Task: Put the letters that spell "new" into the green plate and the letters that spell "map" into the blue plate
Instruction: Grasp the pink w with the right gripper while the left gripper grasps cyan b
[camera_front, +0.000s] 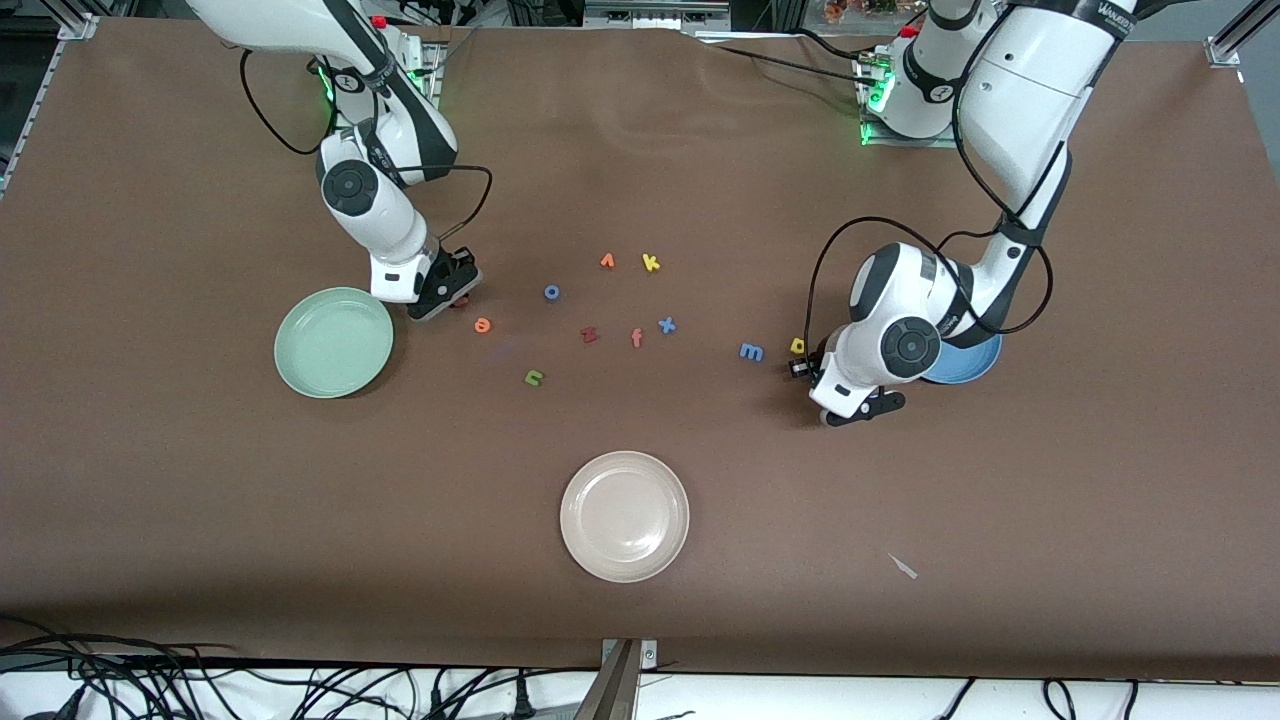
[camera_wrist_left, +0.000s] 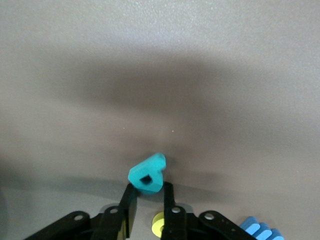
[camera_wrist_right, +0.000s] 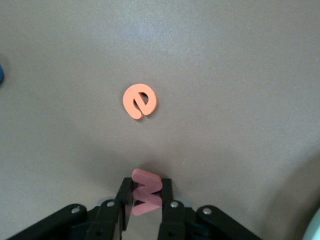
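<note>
The fingers of the robot's left gripper pinch only the near end of the teal "b" (camera_wrist_left: 149, 189), so they should open, reach further around its body (camera_wrist_left: 149, 172) and close before the robot lifts it.
My right gripper (camera_wrist_right: 146, 184) is shut on the pink "w" (camera_wrist_right: 146, 196), low over the table beside the green plate (camera_front: 334, 342). The orange "e" (camera_wrist_right: 140, 101) lies flat just off its tips, and the green "n" (camera_front: 534, 377) lies nearer the front camera. My left gripper (camera_wrist_left: 148, 187) is shut on the teal "b" (camera_wrist_left: 147, 174) next to the blue plate (camera_front: 975, 362), which the left arm largely hides. Close by it lie the yellow "a" (camera_front: 798, 346) and the blue "m" (camera_front: 751, 351).
Mid-table lie other letters: dark red "z" (camera_front: 590, 334), orange "f" (camera_front: 636, 338), blue "x" (camera_front: 667, 324), blue "o" (camera_front: 551, 292), orange "v" (camera_front: 607, 261), yellow "k" (camera_front: 651, 263). A cream plate (camera_front: 625, 515) sits nearer the front camera.
</note>
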